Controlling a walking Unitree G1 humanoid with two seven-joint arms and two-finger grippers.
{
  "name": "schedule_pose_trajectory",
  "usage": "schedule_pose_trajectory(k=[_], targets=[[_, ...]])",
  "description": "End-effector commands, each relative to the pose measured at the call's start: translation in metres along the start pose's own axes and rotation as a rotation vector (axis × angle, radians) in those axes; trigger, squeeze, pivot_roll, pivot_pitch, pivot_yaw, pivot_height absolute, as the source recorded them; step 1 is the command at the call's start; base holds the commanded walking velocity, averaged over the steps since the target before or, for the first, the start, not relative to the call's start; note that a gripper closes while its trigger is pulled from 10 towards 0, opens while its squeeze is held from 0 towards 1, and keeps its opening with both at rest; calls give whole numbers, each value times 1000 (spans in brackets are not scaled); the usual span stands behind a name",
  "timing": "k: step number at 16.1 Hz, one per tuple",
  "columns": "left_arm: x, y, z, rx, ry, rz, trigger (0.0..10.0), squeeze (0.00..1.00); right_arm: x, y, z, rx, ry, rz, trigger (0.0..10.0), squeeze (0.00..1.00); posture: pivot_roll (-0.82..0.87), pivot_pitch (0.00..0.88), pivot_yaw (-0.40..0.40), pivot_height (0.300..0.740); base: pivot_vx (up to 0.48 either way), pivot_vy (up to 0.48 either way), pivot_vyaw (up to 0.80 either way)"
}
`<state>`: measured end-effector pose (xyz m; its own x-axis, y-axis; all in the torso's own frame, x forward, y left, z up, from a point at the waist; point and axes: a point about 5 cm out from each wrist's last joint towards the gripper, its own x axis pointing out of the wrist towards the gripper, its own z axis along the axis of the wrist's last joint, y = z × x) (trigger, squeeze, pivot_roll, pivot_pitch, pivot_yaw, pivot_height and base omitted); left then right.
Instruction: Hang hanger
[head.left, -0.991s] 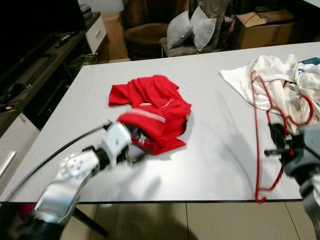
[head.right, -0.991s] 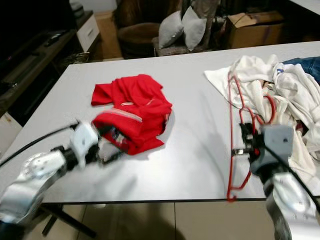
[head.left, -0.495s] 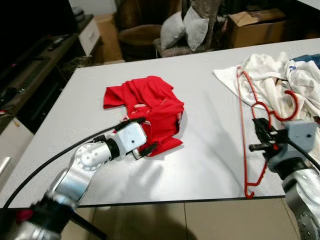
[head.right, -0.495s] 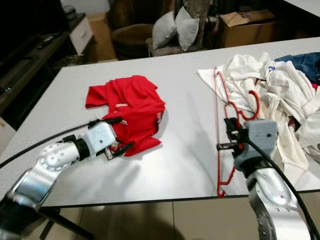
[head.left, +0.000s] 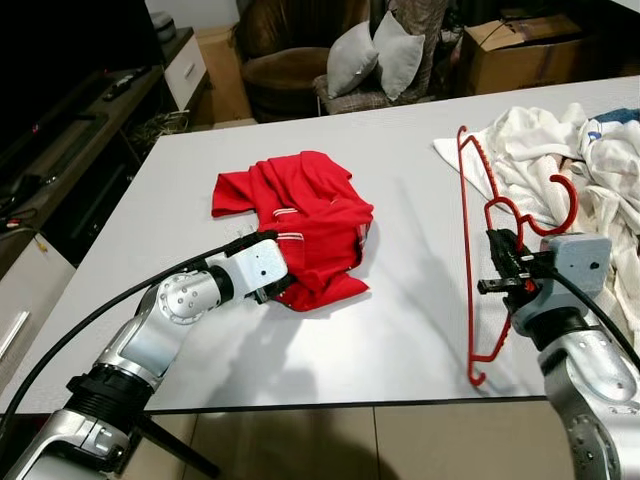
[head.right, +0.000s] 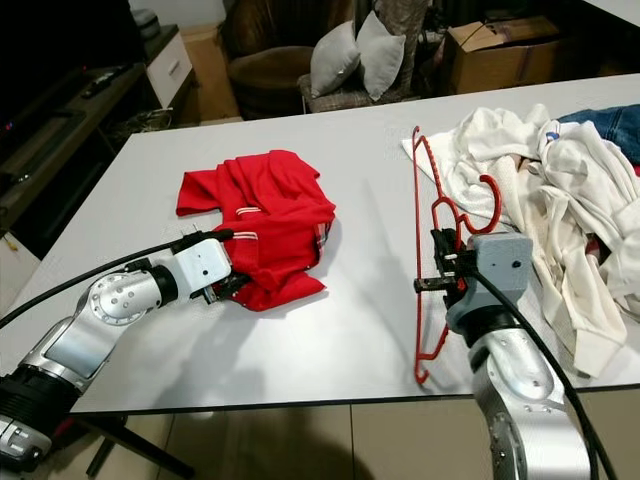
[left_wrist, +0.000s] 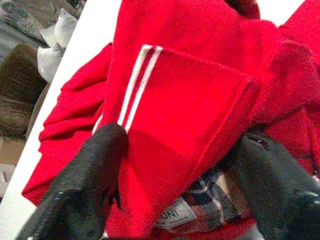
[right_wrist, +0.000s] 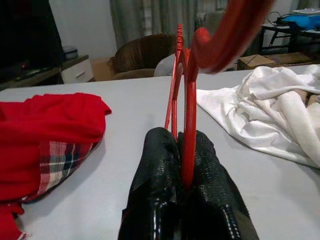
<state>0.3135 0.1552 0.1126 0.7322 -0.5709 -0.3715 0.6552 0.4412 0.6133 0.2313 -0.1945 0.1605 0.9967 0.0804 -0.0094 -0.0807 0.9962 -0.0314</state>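
I expect the shirt's neck (head.left: 298, 252) to open wide for the hanger when I lift the red fold, because the plaid inner collar (left_wrist: 215, 193) peeks out from under it.
A crumpled red shirt (head.left: 300, 215) with a plaid inner collar lies on the white table (head.left: 400, 330). My left gripper (head.left: 268, 285) is at its near edge. In the left wrist view its black fingers (left_wrist: 100, 155) stand open on either side of the folded collar (left_wrist: 185, 125). A red plastic hanger (head.left: 466, 250) is held upright over the table's right part. My right gripper (head.left: 505, 272) is shut on the hanger near its hook, and the long bar reaches down to just short of the table's front edge. The right wrist view shows both fingers (right_wrist: 160, 165) pinching the hanger (right_wrist: 189, 125).
A heap of white clothes (head.left: 560, 160) covers the table's right end, just beyond the hanger. Behind the table are a cardboard box (head.left: 520, 50), grey cushions (head.left: 375, 60) on an armchair, and a dark TV cabinet (head.left: 80, 130) along the left.
My left gripper has come forward to the shirt's collar and now straddles it. My right gripper has kept hold of the hanger and carried it slightly left.
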Motion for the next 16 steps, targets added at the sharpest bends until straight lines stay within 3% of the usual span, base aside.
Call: schedule_pose_trajectory(k=[1, 5, 10, 12, 16], targets=[[-5, 9, -4, 2, 10, 29, 0, 0, 0, 6, -8, 11, 25, 5, 10000, 0, -180, 0, 211, 740, 0, 0, 0], [-5, 8, -8, -6, 10, 21, 0, 0, -3, 11, -12, 18, 31, 9, 10000, 0, -178, 0, 216, 740, 0, 0, 0], [-6, 11, -6, -80, -34, 49, 0, 0, -2, 16, -15, 14, 40, 36, 10000, 0, -168, 0, 199, 740, 0, 0, 0], [-7, 16, -5, -146, -56, 85, 0, 0, 0, 21, -16, 8, 42, 69, 10000, 0, -168, 0, 190, 740, 0, 0, 0], [-8, 49, 13, -355, -170, 219, 0, 0, -3, 25, -16, 7, 34, 154, 10000, 0, -167, 0, 195, 740, 0, 0, 0]])
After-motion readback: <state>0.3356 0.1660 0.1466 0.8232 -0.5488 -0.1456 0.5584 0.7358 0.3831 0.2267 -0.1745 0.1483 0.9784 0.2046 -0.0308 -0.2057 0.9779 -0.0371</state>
